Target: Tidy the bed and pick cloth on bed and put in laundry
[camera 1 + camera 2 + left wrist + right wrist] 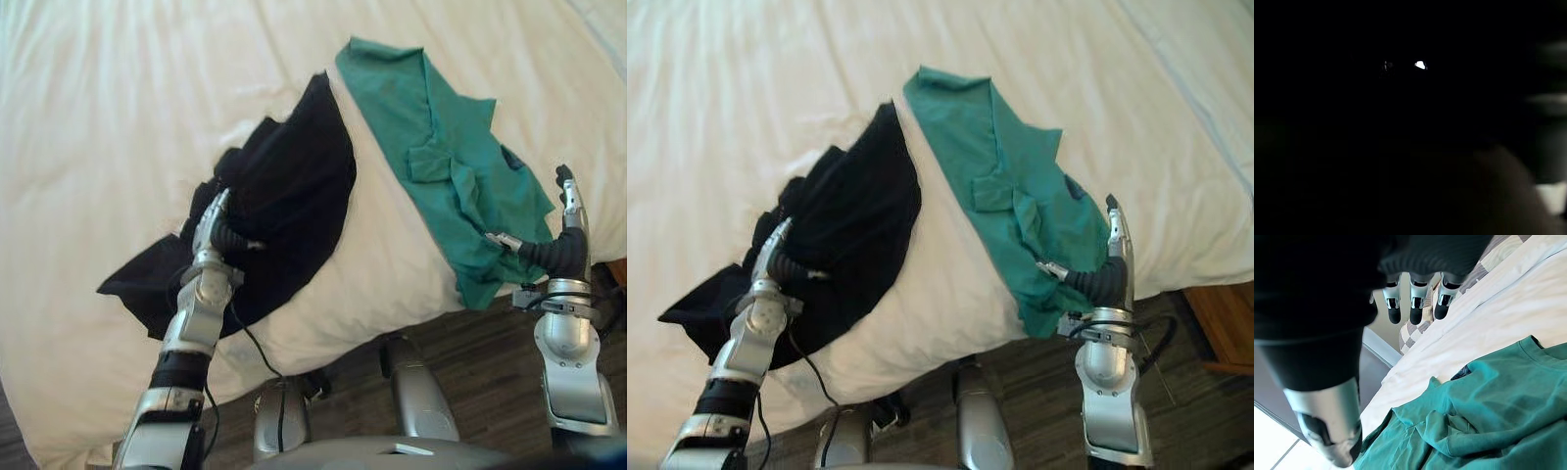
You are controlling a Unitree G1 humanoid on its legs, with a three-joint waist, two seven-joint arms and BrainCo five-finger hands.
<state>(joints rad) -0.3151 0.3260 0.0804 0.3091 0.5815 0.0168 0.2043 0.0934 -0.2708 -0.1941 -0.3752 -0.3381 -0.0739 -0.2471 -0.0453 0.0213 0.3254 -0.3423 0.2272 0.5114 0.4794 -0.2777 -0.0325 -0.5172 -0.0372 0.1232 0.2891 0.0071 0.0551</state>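
Note:
I see soft, loose folds point(464, 196) ripple across the green shirt point(453, 174), so the green shirt will bunch up into a limp bundle with hanging ends when I carry it.
A black cloth point(294, 186) lies crumpled near the bed's front edge, on the flat white bed cover point(382, 264). My left hand point(211, 230) rests on the black cloth with straight fingers pointing up the bed; its wrist view is dark. To the right a green shirt point(431, 137) is spread out, its lower end hanging over the bed's edge. My right hand point(568, 211) hovers open beside that lower end, fingers point(1418, 303) straight and thumb point(505, 240) pointing toward the shirt point(1488, 406), not touching it.
The white bed cover point(127, 117) stretches wide behind and to the left of both cloths. Dark wood floor point(490, 372) runs below the bed's edge. A brown wooden piece point(1225, 323) stands at the far right. A checked cushion point(1488, 259) lies at the bed's far end.

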